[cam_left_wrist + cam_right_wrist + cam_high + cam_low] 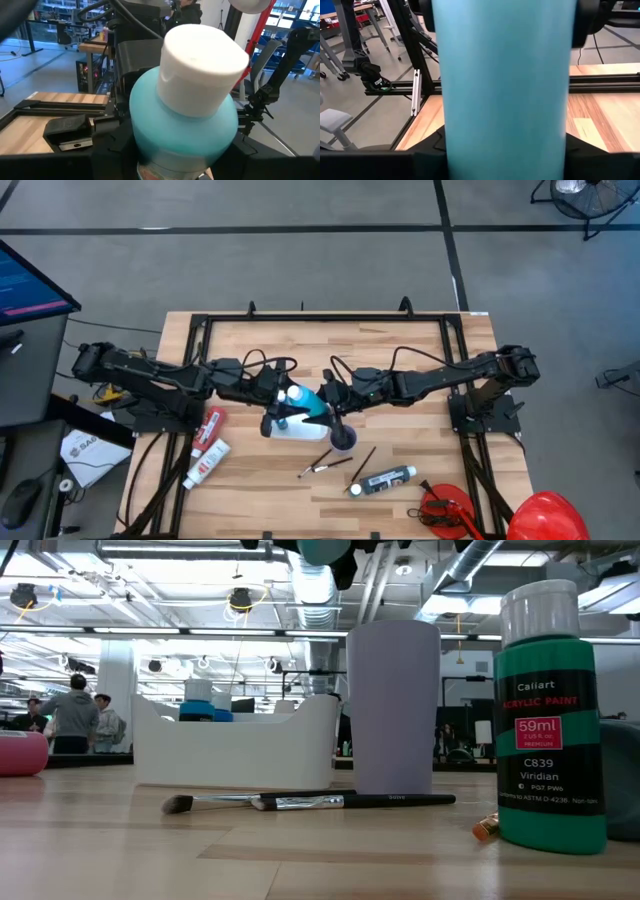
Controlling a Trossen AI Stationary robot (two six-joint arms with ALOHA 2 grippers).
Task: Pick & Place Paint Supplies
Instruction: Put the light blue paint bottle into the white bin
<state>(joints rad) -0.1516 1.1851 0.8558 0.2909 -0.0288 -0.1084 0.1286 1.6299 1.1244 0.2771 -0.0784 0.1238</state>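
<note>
The light blue bottle's white cap [294, 392] leans toward my left gripper, so I should open that gripper and grasp the bottle's body [313, 403] squarely before my right gripper opens.
A light blue bottle [308, 400] with a white cap [202, 62] hangs tilted, cap toward my left gripper, above the white tray [285, 428] and the pale cup [343, 438]. Only its bottom [325, 548] shows in the low view. My left gripper [283, 395] comes at it from the table's left and is open. My right gripper [328, 398] comes from the right and is shut on its body. On the table lie a red tube [211, 425], a white tube with a red label [205, 464] and three dark-handled brushes [325, 465] [362, 463]. A green bottle with a white cap [550, 720] stands near them. My left gripper has the bottle's upper end [150, 150] before its two open fingers, coming level from the table's left. The bottle is tilted, cap leaning toward my left gripper, lifted clear of the table. My right gripper has the bottle's body [505, 145] between its two fingers, level from the table's right, across the tilted bottle. The bottle fills the middle of the right wrist view and hides the pads.
The tray [240, 745] holds a blue, white-capped item [198, 700]. The cup [392, 705] stands right of the tray, with two brushes [330, 802] lying in front. A red tool [445, 510] and a red helmet [545, 515] sit at the near right corner. A black frame [330, 318] borders the table.
</note>
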